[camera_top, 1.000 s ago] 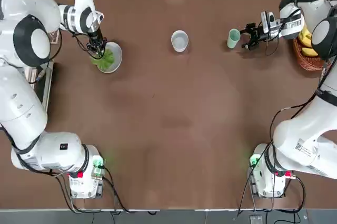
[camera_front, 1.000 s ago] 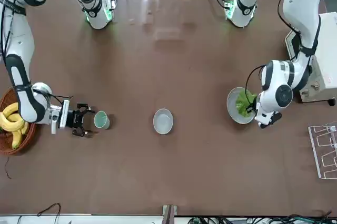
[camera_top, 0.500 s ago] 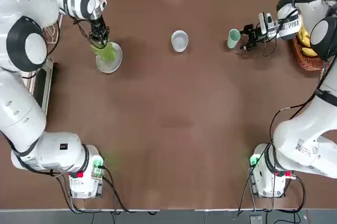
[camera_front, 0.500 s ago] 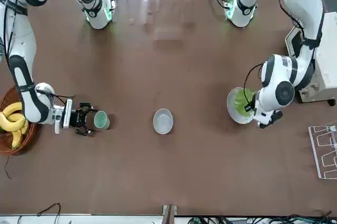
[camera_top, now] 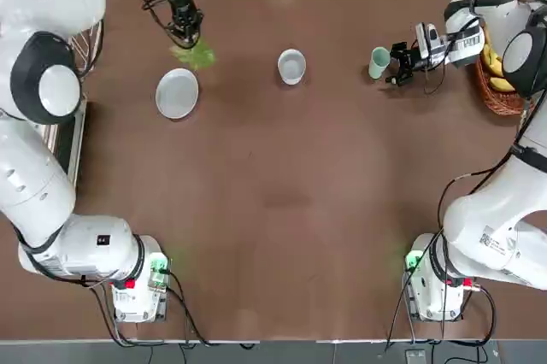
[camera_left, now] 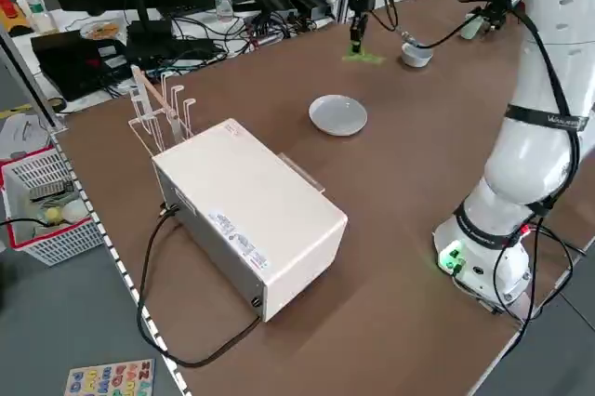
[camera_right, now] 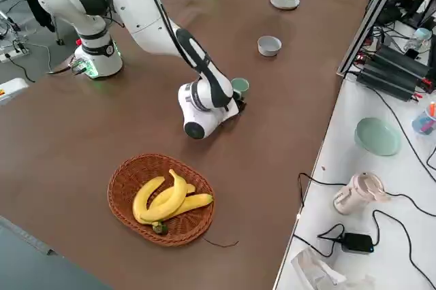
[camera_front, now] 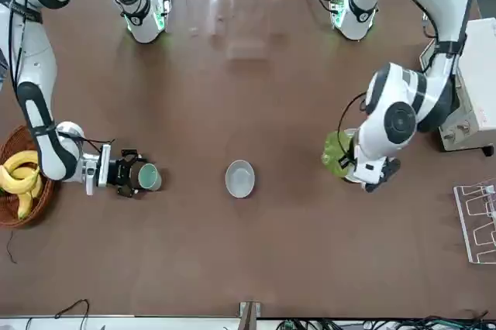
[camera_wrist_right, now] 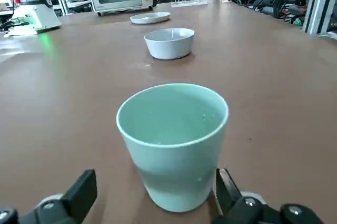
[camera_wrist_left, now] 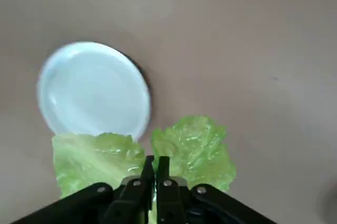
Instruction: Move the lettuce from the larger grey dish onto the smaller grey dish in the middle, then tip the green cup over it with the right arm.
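I expect water to flow onto the lettuce when I tip the cup, because clear drops (camera_wrist_right: 207, 116) are sticking to the inside of the green cup (camera_wrist_right: 172, 148).
My left gripper (camera_top: 189, 38) is shut on the lettuce (camera_top: 196, 55), which hangs above the table just beyond the larger grey dish (camera_top: 177, 92) and left of the smaller grey dish (camera_top: 291, 66). In the left wrist view the crinkled leaves (camera_wrist_left: 194, 147) spread below the closed fingertips (camera_wrist_left: 149, 165), and the plate (camera_wrist_left: 95, 90) lies bare. The green cup (camera_top: 379, 61) stands upright right of the bowl. My right gripper (camera_top: 395, 61) lies low and open, with a finger (camera_wrist_right: 78, 194) on each side of the cup (camera_wrist_right: 174, 140).
A wicker basket of bananas (camera_right: 163, 198) sits at the right table edge behind the right wrist. A white oven-like box (camera_left: 251, 210) and a rack (camera_left: 158, 108) stand at the left edge. Bare brown table lies between the bowl (camera_front: 239, 178) and the arm bases.
The left gripper has lifted the lettuce off the plate and carried it away from the bases and rightward. The right gripper has slid closer, so its fingers flank the cup.
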Available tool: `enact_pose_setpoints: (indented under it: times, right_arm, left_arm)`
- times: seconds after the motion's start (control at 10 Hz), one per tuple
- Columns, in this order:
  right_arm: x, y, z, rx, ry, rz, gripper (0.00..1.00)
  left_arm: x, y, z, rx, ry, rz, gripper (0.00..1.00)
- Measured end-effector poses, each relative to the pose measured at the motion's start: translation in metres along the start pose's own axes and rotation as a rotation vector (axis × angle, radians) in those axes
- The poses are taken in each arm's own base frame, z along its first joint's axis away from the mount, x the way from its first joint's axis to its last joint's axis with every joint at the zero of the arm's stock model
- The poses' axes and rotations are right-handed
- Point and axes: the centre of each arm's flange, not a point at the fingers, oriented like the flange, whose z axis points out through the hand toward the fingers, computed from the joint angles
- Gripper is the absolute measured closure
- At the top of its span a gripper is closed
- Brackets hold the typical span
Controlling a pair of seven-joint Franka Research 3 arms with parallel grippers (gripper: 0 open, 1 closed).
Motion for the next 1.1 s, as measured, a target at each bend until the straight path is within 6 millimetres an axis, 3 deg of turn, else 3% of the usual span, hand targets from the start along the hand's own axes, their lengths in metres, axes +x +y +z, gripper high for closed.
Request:
enact_pose_setpoints:
  times: [0.1, 0.3, 0.5, 0.8, 1.1]
  right_arm:
    - [0.000, 0.000, 0.002, 0.001, -0.005, 0.000, 0.00]
    - [0.000, 0.001, 0.006, -0.002, -0.016, -0.003, 0.00]
    - [0.005, 0.001, 0.016, 0.010, -0.010, -0.009, 0.00]
    - [0.007, 0.002, 0.031, 0.019, -0.003, -0.012, 0.00]
    - [-0.003, -0.002, 0.039, 0.026, 0.007, 0.006, 0.02]
  left_arm:
    - [-0.020, 0.038, -0.002, -0.026, 0.003, -0.020, 0.96]
    - [-0.066, 0.112, 0.017, -0.062, -0.014, -0.014, 0.96]
    - [-0.109, 0.161, 0.038, -0.120, -0.006, 0.023, 0.96]
    - [-0.158, 0.207, 0.057, -0.241, 0.064, 0.067, 0.96]
    - [-0.166, 0.227, 0.078, -0.354, 0.082, 0.059, 0.96]
